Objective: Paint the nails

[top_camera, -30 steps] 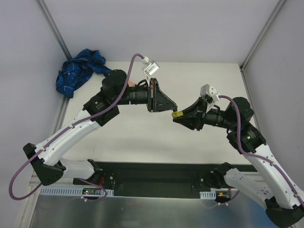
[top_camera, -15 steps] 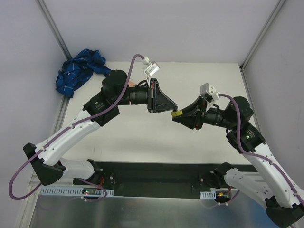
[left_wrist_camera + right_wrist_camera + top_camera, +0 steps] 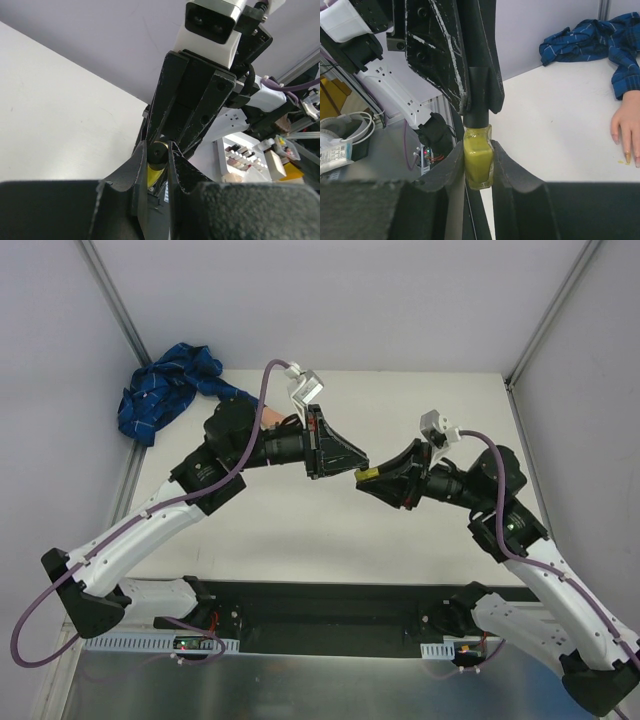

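Note:
The glass body (image 3: 478, 159) is in my right gripper, in line with the black cap (image 3: 478, 111). My left gripper should keep turning the cap until its twist comes to an end, then let go.
My two grippers meet in mid-air over the middle of the table. My right gripper (image 3: 370, 478) is shut on the glass body of a small bottle of yellow polish (image 3: 478, 165). My left gripper (image 3: 350, 466) is shut on the bottle's black cap (image 3: 159, 153), which sits on the bottle neck. The flesh-coloured mannequin hand (image 3: 626, 131) lies flat on the table at the back left, mostly hidden behind my left arm in the top view (image 3: 271, 418). Its nails (image 3: 626, 158) show at the right edge of the right wrist view, one yellowish. Its blue plaid sleeve (image 3: 165, 388) is bunched in the back left corner.
White table (image 3: 300, 530) boxed in by grey walls and aluminium posts (image 3: 120, 310) at the back corners. A black base rail (image 3: 330, 610) runs along the near edge. A white tray of small bottles (image 3: 250, 155) sits off the table, behind the right arm in the left wrist view.
Both grippers, still joined at the bottle, have shifted slightly left and up. The left arm's elbow has swung a little to the left.

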Controlling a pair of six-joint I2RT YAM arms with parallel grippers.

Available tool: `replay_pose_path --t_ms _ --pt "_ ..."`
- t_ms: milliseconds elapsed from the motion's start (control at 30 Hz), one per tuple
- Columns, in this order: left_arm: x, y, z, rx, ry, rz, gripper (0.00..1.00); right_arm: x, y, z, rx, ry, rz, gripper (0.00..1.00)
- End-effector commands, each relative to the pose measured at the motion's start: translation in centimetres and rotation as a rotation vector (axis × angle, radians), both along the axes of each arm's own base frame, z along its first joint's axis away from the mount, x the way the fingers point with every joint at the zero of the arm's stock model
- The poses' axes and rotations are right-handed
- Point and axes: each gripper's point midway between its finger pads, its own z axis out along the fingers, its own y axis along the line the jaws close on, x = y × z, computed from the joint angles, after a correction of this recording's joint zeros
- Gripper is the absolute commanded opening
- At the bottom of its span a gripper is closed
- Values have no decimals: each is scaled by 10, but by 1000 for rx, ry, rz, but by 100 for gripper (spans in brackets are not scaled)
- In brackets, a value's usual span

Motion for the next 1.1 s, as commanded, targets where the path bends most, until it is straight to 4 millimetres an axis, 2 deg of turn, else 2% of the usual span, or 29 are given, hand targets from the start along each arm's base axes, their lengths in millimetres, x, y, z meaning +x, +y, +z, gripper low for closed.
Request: replay_pose_path --t_ms 0,67,167,333,367,400,433,500,533,567,600,633,800,867,900,933,1067 --pt "-19 -6 -27 49 -43 -98 0 -6 0 82 206 -200 -6 0" --pt "-22 -5 -30 53 -58 -116 0 -3 -1 85 207 -230 -28 0" --pt "-40 -4 -36 58 -76 -236 0 -9 2 94 206 -250 17 0" --pt "-80 6 -40 35 -112 -518 0 -40 6 108 232 -315 199 0" --pt "-84 7 -40 27 -128 -541 0 -53 5 118 269 -327 274 0" --pt "-85 8 -44 24 -143 -548 0 -58 5 122 290 -327 305 0" --pt "-92 12 -37 -9 -192 -569 0 -63 5 128 314 -312 341 0" --pt "-103 18 -39 -41 -233 -629 0 -77 5 144 381 -289 456 0" --pt "-109 23 -30 -89 -300 -661 0 -81 4 148 404 -281 491 0" --pt "-111 24 -30 -95 -305 -672 0 -82 5 155 449 -334 527 0" --pt "-112 24 -27 -105 -321 -684 0 -88 2 162 469 -264 579 0" --pt "-114 25 -25 -110 -328 -702 0 -90 0 166 489 -265 602 0" --pt "-108 19 -17 -98 -305 -680 0 -81 4 159 479 -259 574 0" --pt "-97 13 -19 -75 -280 -602 0 -72 10 148 436 -214 533 0" --pt "-94 13 -20 -65 -270 -572 2 -75 7 148 428 -236 514 0" --pt "-88 11 -20 -57 -265 -530 6 -67 12 137 391 -214 481 0" --pt "-68 10 -28 -11 -217 -378 38 -56 13 120 327 -226 381 0"
